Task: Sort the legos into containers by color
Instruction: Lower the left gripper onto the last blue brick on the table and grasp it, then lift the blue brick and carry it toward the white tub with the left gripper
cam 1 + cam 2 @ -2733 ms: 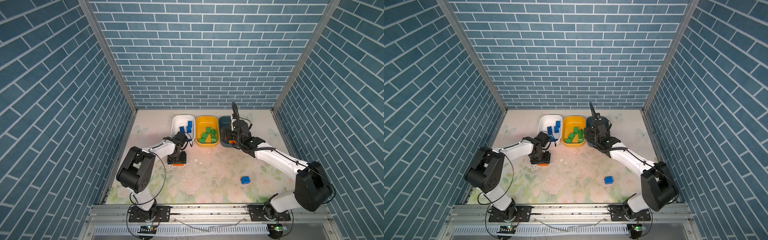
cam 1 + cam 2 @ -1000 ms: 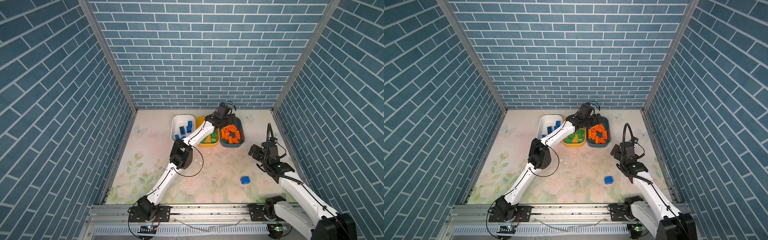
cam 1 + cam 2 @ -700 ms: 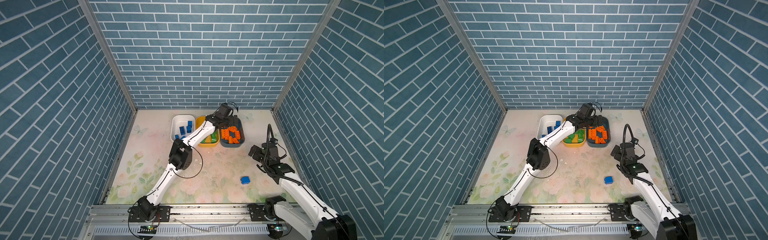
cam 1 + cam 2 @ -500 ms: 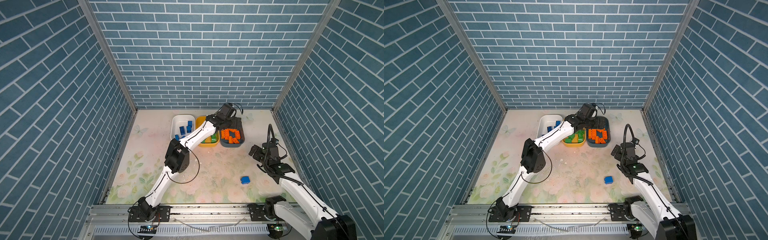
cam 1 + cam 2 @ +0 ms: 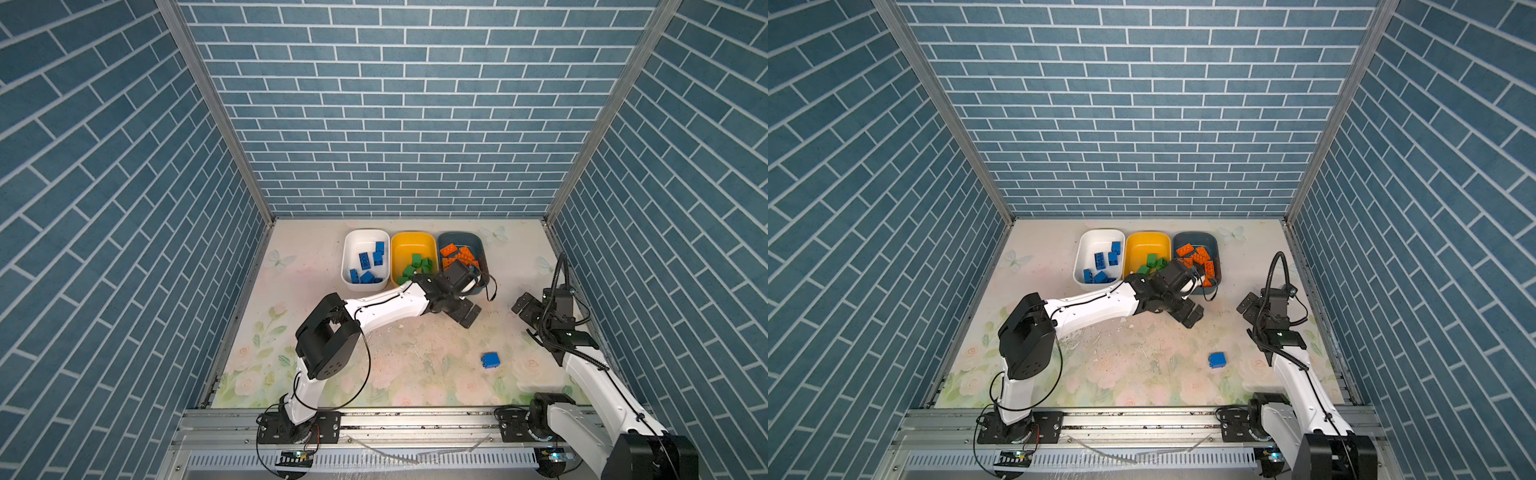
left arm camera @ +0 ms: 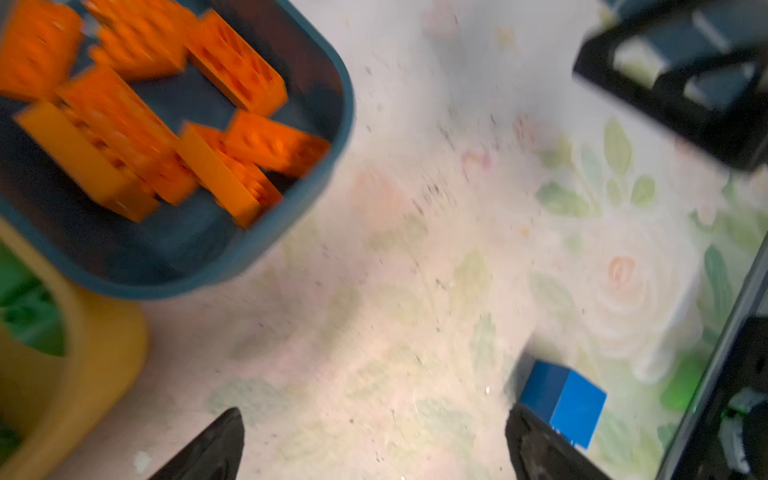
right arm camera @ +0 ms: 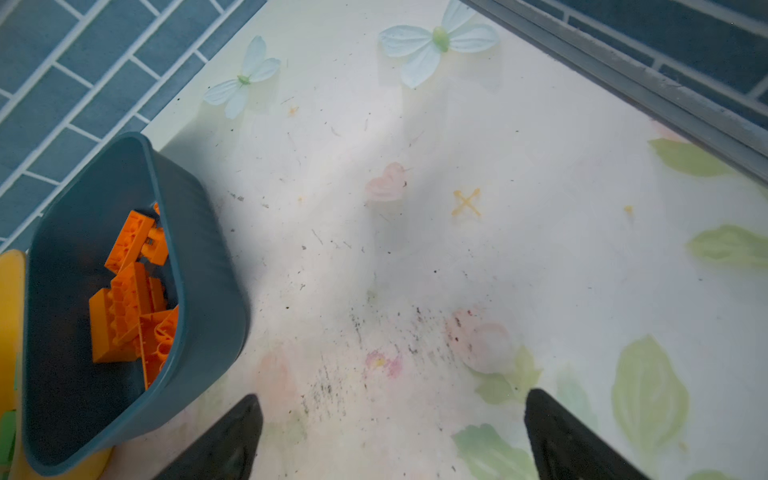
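The mat [image 5: 478, 340] is clear from the left gripper's open fingers to the loose blue lego [image 5: 490, 360], so the gripper should keep moving until its fingers are around the lego.
Three containers stand in a row at the back: a white tub [image 5: 359, 243] with blue legos [image 5: 365, 262], a yellow tub [image 5: 409, 245] with green legos [image 5: 415, 266], and a teal tub [image 5: 457, 240] with orange legos [image 5: 457, 255]. One blue lego [image 5: 490, 360] [image 5: 1217, 360] lies loose on the mat at the front right. My left gripper [image 5: 466, 313] [image 6: 374, 424] is open and empty, just in front of the teal tub [image 6: 324, 174], with the loose blue lego [image 6: 561, 407] on the mat further to the front. My right gripper [image 5: 525, 308] [image 7: 392, 411] is open and empty, over bare mat to the right of the teal tub [image 7: 199, 316].
The floral mat is bounded by blue brick-patterned walls on three sides and a metal rail [image 5: 415, 424] at the front. The left arm's elbow [image 5: 328, 340] rises over the middle left. The right gripper [image 6: 685, 75] shows blurred in the left wrist view.
My left gripper has moved from over the teal tub to in front of it, and has risen. The right arm has moved slightly further to the right.
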